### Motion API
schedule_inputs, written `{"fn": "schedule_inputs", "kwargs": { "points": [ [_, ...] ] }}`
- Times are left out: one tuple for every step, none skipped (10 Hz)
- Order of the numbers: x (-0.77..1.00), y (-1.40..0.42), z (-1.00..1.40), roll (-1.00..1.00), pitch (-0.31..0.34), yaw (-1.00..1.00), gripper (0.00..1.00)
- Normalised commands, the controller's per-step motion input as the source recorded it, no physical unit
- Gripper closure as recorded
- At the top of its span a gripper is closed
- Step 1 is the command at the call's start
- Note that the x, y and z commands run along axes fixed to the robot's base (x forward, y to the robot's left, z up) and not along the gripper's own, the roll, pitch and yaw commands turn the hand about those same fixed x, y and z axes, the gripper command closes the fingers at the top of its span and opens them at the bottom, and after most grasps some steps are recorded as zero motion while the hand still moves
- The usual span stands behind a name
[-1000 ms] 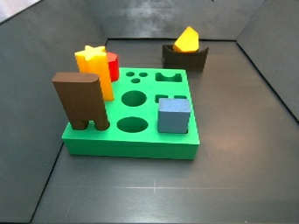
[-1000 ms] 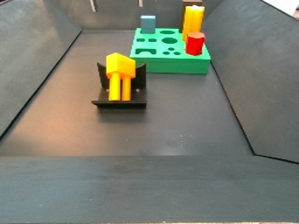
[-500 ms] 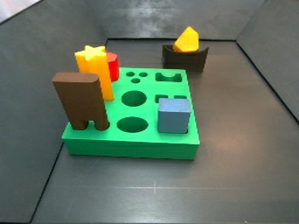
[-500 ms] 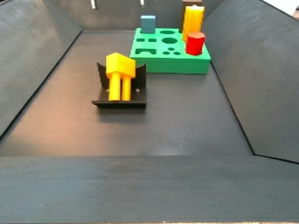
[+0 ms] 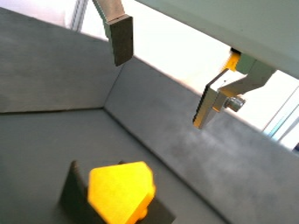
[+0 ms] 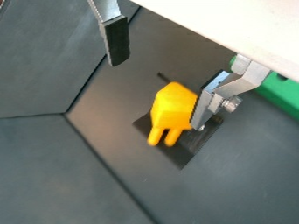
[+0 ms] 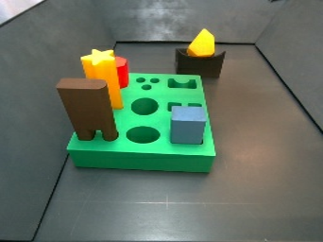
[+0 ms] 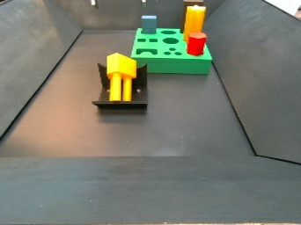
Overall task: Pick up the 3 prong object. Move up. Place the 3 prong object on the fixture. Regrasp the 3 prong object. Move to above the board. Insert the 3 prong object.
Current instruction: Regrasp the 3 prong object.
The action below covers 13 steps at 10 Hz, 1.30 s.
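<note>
My gripper is to lift the 3 prong object point(image 7: 202, 43) poking up from the open notch of the dark fixture point(image 7: 199, 59), so it will come free, leaving the fixture behind.
The 3 prong object point(image 7: 202, 42) point(image 8: 120, 70) is an orange-yellow piece lying in the notch of the dark fixture point(image 7: 202, 64) point(image 8: 118, 101), prongs pointing away from the green board point(image 7: 139, 156) point(image 8: 177, 63). In both wrist views my gripper point(image 5: 166, 72) point(image 6: 163, 74) hangs open well above it, with nothing between the fingers. The 3 prong object point(image 6: 172, 109) point(image 5: 121, 188) sits below the jaws, close to one finger in a wrist view. The gripper only just shows at the top edge of the side views.
On the board stand a brown arch block point(image 7: 86, 109), a yellow star-topped post point(image 7: 98, 64), a red cylinder point(image 7: 123, 71) and a blue cube point(image 7: 187, 123). Dark sloping walls point(image 8: 35, 79) enclose the floor on all sides.
</note>
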Motion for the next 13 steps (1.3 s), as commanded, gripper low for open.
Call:
{"fn": "schedule_inputs", "kwargs": {
  "points": [
    [0.12, -0.04, -0.03, 1.00, 0.223, 0.19, 0.00],
    [0.12, -0.05, -0.02, 0.76, 0.195, 0.21, 0.00],
    [0.13, -0.05, -0.03, 0.58, 0.169, 0.22, 0.00],
    [0.14, -0.05, -0.02, 0.35, 0.130, 0.24, 0.00],
    [0.13, -0.04, -0.01, 0.25, 0.098, 0.23, 0.00],
    [0.12, -0.04, -0.01, 0.21, 0.076, 0.23, 0.00],
    [0.10, -0.05, -0.02, 0.18, 0.027, 0.21, 0.00],
    [0.04, 0.07, -1.00, 0.13, -0.152, 0.24, 0.00],
    [0.04, 0.07, -1.00, 0.13, -0.167, 0.20, 0.00],
    [0.05, 0.06, -1.00, 0.12, -0.190, 0.14, 0.00],
    [0.06, 0.06, -1.00, 0.10, -0.205, 0.06, 0.00],
    [0.06, 0.05, -1.00, 0.08, -0.201, 0.01, 0.00],
    [0.06, 0.05, -1.00, 0.06, -0.183, -0.05, 0.00]
  ]
}}
